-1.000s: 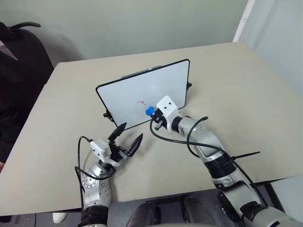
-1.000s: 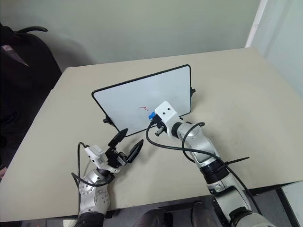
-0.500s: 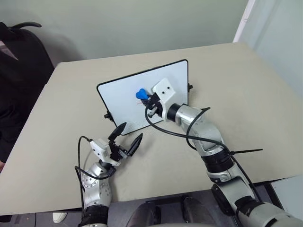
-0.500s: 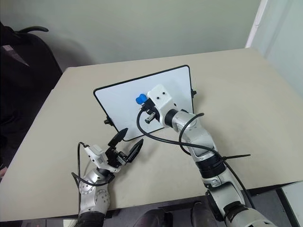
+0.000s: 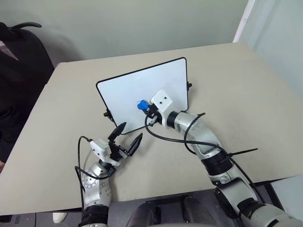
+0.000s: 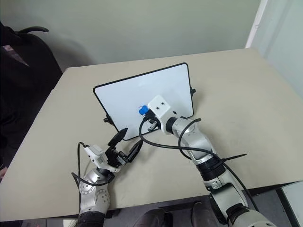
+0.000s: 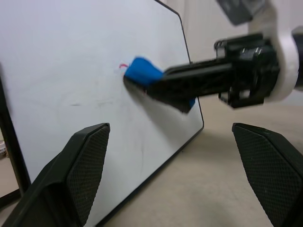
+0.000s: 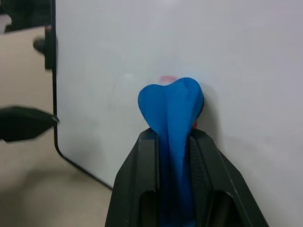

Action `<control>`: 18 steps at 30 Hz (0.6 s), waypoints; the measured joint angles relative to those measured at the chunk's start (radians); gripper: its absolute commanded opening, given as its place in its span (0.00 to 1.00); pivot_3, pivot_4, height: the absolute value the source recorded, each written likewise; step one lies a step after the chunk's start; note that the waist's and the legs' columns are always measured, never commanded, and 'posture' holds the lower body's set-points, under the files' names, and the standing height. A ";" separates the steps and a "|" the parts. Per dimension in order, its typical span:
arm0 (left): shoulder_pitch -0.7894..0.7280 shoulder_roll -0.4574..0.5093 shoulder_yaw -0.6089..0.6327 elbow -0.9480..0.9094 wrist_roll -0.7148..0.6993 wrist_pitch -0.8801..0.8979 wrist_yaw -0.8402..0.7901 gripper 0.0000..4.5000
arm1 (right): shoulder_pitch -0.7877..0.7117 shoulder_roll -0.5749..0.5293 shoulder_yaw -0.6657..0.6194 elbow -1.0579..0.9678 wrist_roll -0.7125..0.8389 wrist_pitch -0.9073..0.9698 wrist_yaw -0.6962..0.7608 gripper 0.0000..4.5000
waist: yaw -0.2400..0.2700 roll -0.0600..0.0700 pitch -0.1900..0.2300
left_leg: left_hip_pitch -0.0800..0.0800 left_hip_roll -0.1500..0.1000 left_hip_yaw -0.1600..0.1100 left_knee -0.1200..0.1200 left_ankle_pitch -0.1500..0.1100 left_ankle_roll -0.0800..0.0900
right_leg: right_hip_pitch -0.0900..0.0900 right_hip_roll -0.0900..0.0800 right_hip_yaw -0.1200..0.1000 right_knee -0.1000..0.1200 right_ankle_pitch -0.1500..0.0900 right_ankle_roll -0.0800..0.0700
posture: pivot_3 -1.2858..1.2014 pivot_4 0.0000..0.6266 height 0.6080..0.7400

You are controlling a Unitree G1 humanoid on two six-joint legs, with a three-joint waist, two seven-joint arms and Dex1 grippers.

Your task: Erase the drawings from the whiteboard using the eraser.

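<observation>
A red trace (image 8: 167, 79) shows above the tip of the blue eraser, so the robot's right gripper should sweep the eraser back up the whiteboard (image 5: 135, 92) to cover the trace.
The whiteboard (image 5: 128, 87) stands propped on the tan table, leaning back. My right gripper (image 5: 147, 109) is shut on the blue eraser (image 5: 141, 105) and presses it flat against the lower middle of the board. Of the drawings, a small red trace (image 7: 122, 65) peeks out at the eraser's edge; in the right wrist view this red trace (image 8: 165, 78) sits just past the eraser (image 8: 171, 101). My left gripper (image 5: 132, 131) hangs open and empty over the table, just in front of the board's lower left corner.
The tan table (image 5: 246, 85) has bare room to the right of the board and behind it. A dark bulky object (image 5: 21, 56) stands off the table's left edge. A black cable (image 5: 163, 138) loops from my right wrist.
My right gripper swept the eraser up and left across the board, then came back down onto the spot where the red scribble showed. The left gripper has not moved.
</observation>
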 measured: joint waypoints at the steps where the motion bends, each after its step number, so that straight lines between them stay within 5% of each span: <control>1: 0.000 0.000 0.000 0.000 0.000 0.000 0.001 1.00 | -0.001 0.001 0.002 0.015 -0.005 -0.004 0.000 0.11 | 0.000 0.000 0.000 | 0.000 0.000 0.000 0.000 0.000 0.000 | 0.000 0.000 0.000 0.000 0.000 0.000 | 0.52 0.24 1.00; 18: -0.002 0.001 0.004 0.000 0.000 -0.012 0.012 1.00 | -0.110 0.043 -0.003 0.040 -0.028 -0.030 -0.007 0.11 | -0.002 0.000 0.000 | -0.001 0.000 0.000 0.000 0.000 0.000 | -0.001 0.000 0.000 0.000 -0.001 -0.003 | 0.52 0.24 1.00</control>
